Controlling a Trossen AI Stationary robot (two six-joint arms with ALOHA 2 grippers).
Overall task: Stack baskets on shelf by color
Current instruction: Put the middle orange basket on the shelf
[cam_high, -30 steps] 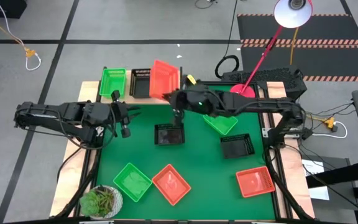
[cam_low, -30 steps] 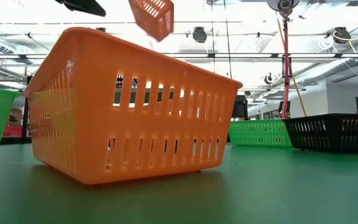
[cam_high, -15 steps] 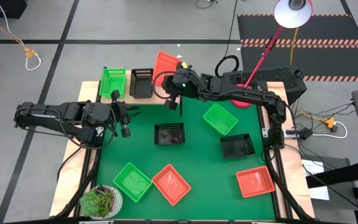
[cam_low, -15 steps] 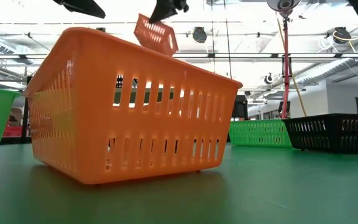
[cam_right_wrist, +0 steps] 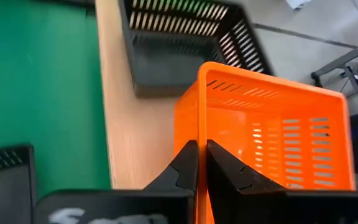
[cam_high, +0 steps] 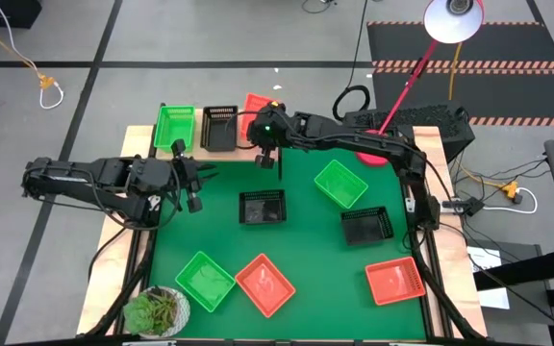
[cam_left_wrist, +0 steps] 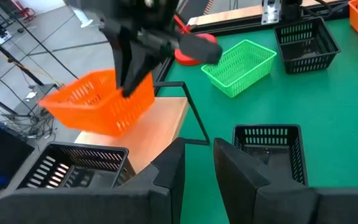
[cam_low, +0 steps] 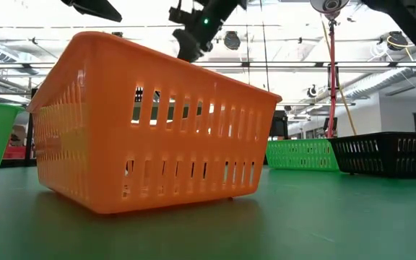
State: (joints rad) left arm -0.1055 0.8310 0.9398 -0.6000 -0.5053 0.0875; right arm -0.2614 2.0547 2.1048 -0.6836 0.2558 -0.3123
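My right gripper should keep lowering the red-orange basket (cam_high: 256, 104) until the basket's bottom rests flat, because it hangs over the shelf's open end (cam_high: 244, 154) beside the black basket.
On the wooden shelf (cam_high: 221, 146) at the table's far left stand a green basket (cam_high: 174, 125) and a black basket (cam_high: 218, 125). A red-orange basket (cam_high: 255, 106) hangs tilted over the shelf's right end, with my right gripper (cam_high: 259, 126) shut on it. In the left wrist view this basket (cam_left_wrist: 98, 102) shows above the shelf board (cam_left_wrist: 163, 121). My left gripper (cam_left_wrist: 197, 168) waits open near the table's left edge (cam_high: 187, 179), touching nothing. In the low view the held basket is hidden behind a nearer orange one (cam_low: 150, 155). My right gripper pinches one wall of the red-orange basket at its rim (cam_right_wrist: 199, 124), one finger inside the basket and one outside. The fingers come from the table's right, slanting down. The basket is tilted over the shelf's right end; whether it touches the board I cannot tell.
On the green mat lie a black basket (cam_high: 262, 207), a green one (cam_high: 340, 183), another black (cam_high: 366, 225), two red ones (cam_high: 393, 281) (cam_high: 264, 284) and a green one (cam_high: 205, 280). A potted plant (cam_high: 157, 309) stands at the near left corner.
My right gripper has carried the red-orange basket toward the table's far edge and down, tipping forward, until it hangs low over the shelf's right end beside the black basket. The grip has stayed shut.
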